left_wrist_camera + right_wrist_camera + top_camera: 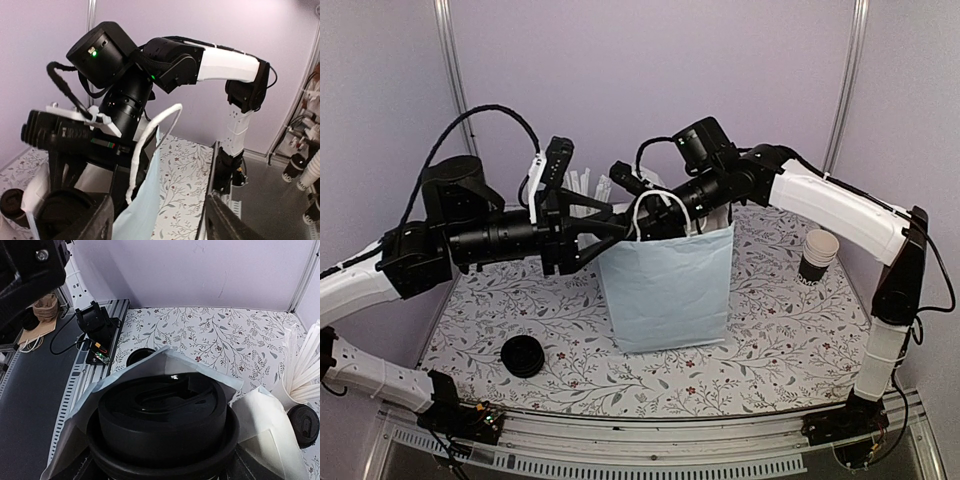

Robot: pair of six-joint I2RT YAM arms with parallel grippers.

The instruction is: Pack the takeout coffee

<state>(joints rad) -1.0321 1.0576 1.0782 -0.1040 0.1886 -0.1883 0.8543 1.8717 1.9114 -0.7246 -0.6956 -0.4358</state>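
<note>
The robot's right gripper holds the takeout coffee at a tilt with its lid against the bag's side (167,361), so it should lift the coffee (162,420) clear and pass it to the left gripper.
The takeout coffee (161,412), a black cup with a black lid, fills the bottom of the right wrist view. My right gripper (162,469) is shut on it and holds it at the mouth of the light blue paper bag (667,290). In the top view the right gripper (638,190) reaches over the bag's top from the right. My left gripper (608,228) is at the bag's upper left edge. In the left wrist view its jaws (160,225) are partly open and closing, with the bag's wall (141,212) and a white handle (150,137) between them.
A low pile of loose black lids (523,356) lies at the front left. A stack of unlidded cups (817,255) stands at the right. White straws in a holder (588,186) stand behind the bag, with a black lidded thing (303,425) beside them.
</note>
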